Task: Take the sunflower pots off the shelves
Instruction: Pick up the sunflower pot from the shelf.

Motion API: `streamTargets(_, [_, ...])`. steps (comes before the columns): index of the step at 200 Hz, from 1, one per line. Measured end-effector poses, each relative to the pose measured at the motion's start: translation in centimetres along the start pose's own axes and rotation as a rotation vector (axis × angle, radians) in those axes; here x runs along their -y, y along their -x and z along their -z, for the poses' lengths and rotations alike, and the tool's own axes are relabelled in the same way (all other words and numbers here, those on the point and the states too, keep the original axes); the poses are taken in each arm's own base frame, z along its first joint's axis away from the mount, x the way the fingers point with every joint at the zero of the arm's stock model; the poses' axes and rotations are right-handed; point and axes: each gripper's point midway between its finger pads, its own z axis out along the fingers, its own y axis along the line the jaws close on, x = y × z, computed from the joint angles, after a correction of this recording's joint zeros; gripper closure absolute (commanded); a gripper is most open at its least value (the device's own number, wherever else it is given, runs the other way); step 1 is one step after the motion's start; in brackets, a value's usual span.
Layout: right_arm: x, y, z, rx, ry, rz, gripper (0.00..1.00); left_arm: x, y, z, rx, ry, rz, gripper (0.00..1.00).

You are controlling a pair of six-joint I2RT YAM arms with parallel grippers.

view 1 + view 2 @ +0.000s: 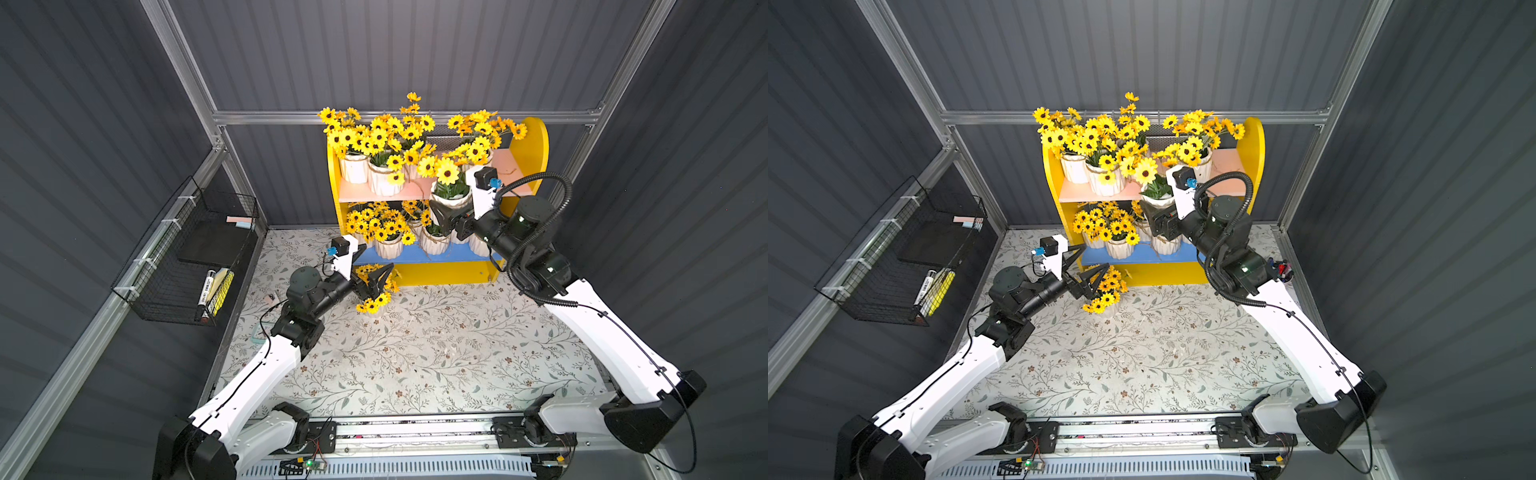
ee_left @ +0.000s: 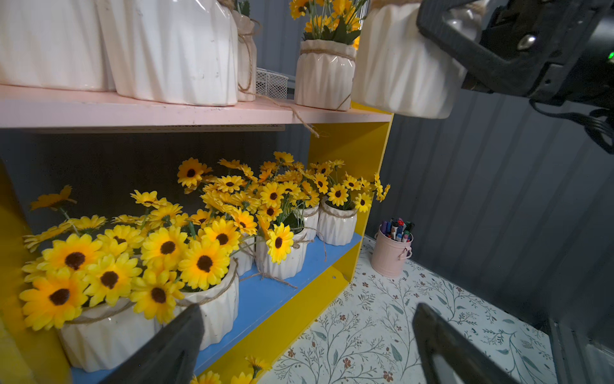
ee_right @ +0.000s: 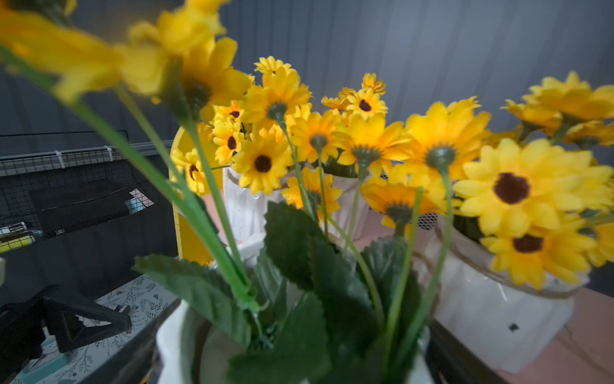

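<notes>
The sunflower pot's flowers [image 1: 444,170] are in among the flowers over the pink board, so the robot's right gripper should raise the pot it holds higher before bringing it down to the floral cloth [image 1: 417,302].
The shelves [image 1: 532,145] stand at the back, with several sunflower pots on the pink board [image 1: 361,193] and on the blue board [image 1: 415,255]. My right gripper [image 1: 455,210] is shut on one sunflower pot [image 1: 451,197], holding it upright in the air just in front of the pink board's edge. In the right wrist view its leaves and stems fill the gap between my right gripper's [image 3: 299,359] jaws. Another pot's flowers [image 1: 374,301] show on the table in front of the shelves. My left gripper [image 1: 379,255] hangs open above them, and in its wrist view the left gripper [image 2: 307,311] holds nothing.
A black wire basket [image 1: 187,257] with markers hangs on the left wall. A pink cup of pens [image 2: 392,252] stands on the table right of the shelves. A white mesh basket [image 2: 270,83] sits behind the pots on the pink board. The table carries a floral cloth [image 1: 436,353].
</notes>
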Motion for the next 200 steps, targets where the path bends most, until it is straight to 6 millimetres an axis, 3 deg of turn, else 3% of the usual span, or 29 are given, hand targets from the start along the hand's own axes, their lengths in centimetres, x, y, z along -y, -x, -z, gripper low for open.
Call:
streamTargets(33, [-1.9, -1.0, 1.8, -0.005, 0.024, 0.002, 1.00, 0.1, -0.5, -0.4, -0.008, -0.022, 0.029, 0.01])
streamTargets(53, [-2.1, -1.2, 1.9, -0.009, 0.022, 0.004, 1.00, 0.2, -1.1, -1.1, -0.019, -0.047, 0.055, 0.01])
streamTargets(93, [-0.7, -1.3, -0.7, -0.017, -0.043, 0.041, 1.00, -0.4, -2.8, -2.1, -0.058, -0.063, 0.123, 0.01])
streamTargets(139, [2.1, -1.4, -2.7, -0.026, -0.100, 0.055, 1.00, -1.0, -1.4, -1.6, -0.020, -0.047, 0.115, 0.01])
streamTargets(175, [3.2, -1.1, -2.6, -0.029, -0.111, 0.054, 1.00, -1.5, -1.3, -1.4, -0.015, -0.040, 0.112, 0.01])
streamTargets(200, [4.2, 1.1, -1.9, -0.004, -0.117, 0.054, 1.00, -1.4, -1.2, -1.4, -0.014, -0.041, 0.111, 0.01])
